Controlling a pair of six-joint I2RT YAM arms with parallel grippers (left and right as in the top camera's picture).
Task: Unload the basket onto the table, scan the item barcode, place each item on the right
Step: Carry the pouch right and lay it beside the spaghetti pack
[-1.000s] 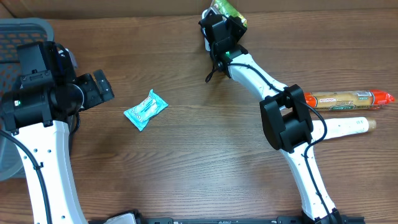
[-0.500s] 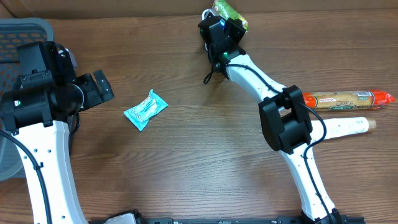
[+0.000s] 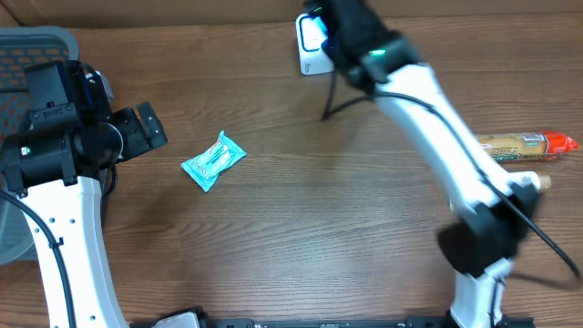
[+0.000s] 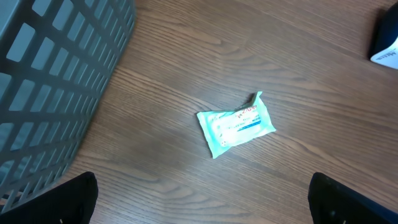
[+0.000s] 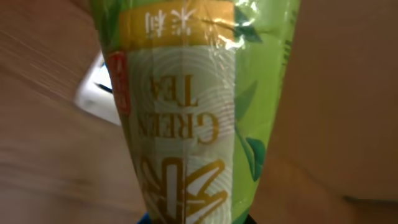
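Note:
The way from scanner to spaghetti pack is open, so my right gripper goes on carrying the green tea packet until it gets to the orange spaghetti pack (image 3: pixel 521 146), then lets go.
A green tea packet (image 5: pixel 186 106), green with a pale label, fills the right wrist view. My right gripper (image 5: pixel 198 219) is shut on its lower end. In the overhead view that gripper (image 3: pixel 341 25) is blurred at the far edge, just right of a white barcode scanner (image 3: pixel 311 50), which also shows behind the packet (image 5: pixel 94 87). A teal wipes packet (image 3: pixel 213 160) lies flat on the table left of centre (image 4: pixel 236 123). My left gripper (image 3: pixel 148 129) hangs open to its left, with its fingers (image 4: pixel 78 199) apart and nothing between them.
A grey slatted basket (image 3: pixel 36 46) stands at the far left (image 4: pixel 50 81). An orange spaghetti pack (image 3: pixel 528 144) lies at the right, with the tip of a white tube (image 3: pixel 541 181) beside it. A black cable (image 3: pixel 330 105) runs down from my right gripper.
My right arm has swung: its elbow moved down and to the right, and the gripper with the packet shifted right, uncovering the scanner. The left arm and teal packet stayed put.

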